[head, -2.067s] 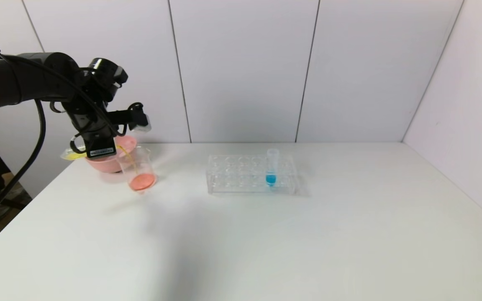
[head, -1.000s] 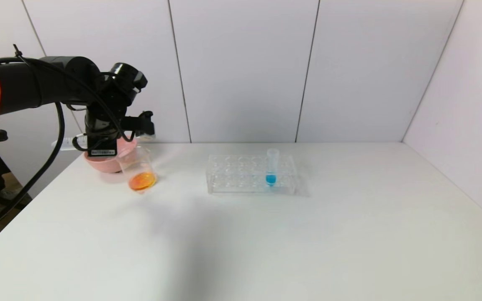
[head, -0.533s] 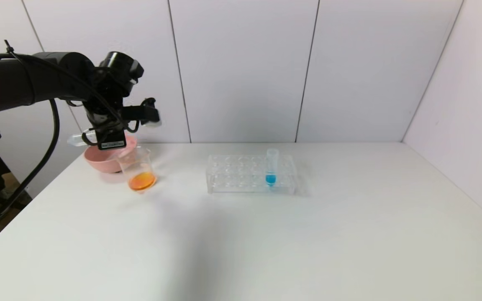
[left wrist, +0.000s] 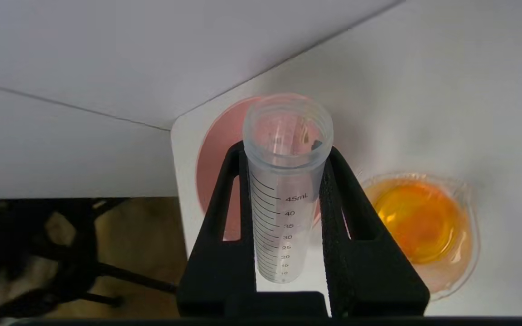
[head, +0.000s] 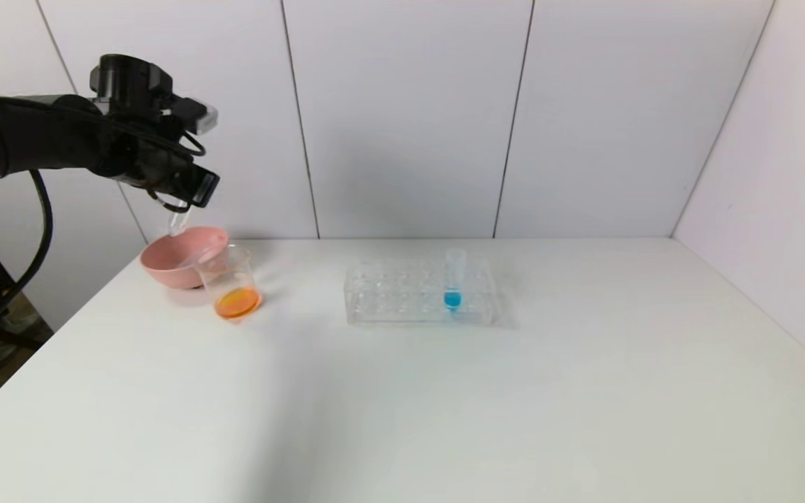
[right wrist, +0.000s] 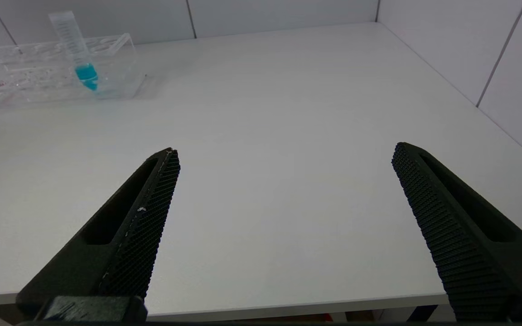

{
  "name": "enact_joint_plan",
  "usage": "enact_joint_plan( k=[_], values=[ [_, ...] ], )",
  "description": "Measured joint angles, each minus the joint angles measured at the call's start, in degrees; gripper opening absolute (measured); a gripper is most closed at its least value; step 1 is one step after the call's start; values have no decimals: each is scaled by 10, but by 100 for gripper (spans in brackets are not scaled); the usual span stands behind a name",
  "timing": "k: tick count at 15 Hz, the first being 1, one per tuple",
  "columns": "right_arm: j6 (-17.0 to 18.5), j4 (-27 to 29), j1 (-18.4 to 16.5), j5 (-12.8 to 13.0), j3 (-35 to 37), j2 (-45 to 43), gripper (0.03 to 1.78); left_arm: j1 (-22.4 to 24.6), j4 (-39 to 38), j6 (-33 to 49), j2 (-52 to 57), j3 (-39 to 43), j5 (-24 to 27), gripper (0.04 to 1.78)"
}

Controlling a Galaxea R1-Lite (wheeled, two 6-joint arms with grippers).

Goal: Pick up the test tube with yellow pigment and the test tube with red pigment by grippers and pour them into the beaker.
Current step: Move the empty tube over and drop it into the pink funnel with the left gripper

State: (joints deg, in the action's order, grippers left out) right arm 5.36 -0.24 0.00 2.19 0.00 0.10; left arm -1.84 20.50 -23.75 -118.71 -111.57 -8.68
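Note:
Next, my left gripper comes in lower from the table's edge (head: 124,281) and lays the empty test tube (head: 178,219) at a slant inside the pink bowl, because the test tube hangs steeply, high over the bowl.
My left gripper (head: 180,207) is shut on a clear graduated test tube (head: 177,223), the one that held the yellow pigment. It shows empty in the left wrist view (left wrist: 283,203), between the fingers of the left gripper (left wrist: 286,151). It hangs steeply, open mouth up, above the pink bowl (head: 165,269). The beaker (head: 231,269) stands beside the bowl with orange liquid at its bottom; it also shows in the left wrist view (left wrist: 473,226). The test tube that held the red pigment lies empty in the pink bowl. My right gripper (right wrist: 284,149) is open and empty above the table's near edge.
A clear tube rack (head: 402,293) stands mid-table with one blue-liquid tube (head: 453,279) upright in it; both show in the right wrist view, rack (right wrist: 25,77) and tube (right wrist: 77,50). The pink bowl (left wrist: 211,158) sits at the table's far left corner.
The left gripper poured yellow liquid into the beaker, turning its contents from pink-red to orange. It then rose and swung the emptied tube from lying sideways to mouth-up over the bowl.

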Motion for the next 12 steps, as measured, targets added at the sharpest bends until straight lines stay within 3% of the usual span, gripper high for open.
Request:
enact_joint_plan(
  k=[2,4,9,12],
  values=[
    [0,0,0,0,0,0,171,4,-74,113,30,80,0,43],
    [0,0,0,0,0,0,171,11,-168,171,70,204,-3,43],
    [0,0,0,0,0,0,171,35,-523,207,172,559,-32,43],
    [0,0,0,0,0,0,171,54,-757,222,177,659,-46,43]
  ],
)
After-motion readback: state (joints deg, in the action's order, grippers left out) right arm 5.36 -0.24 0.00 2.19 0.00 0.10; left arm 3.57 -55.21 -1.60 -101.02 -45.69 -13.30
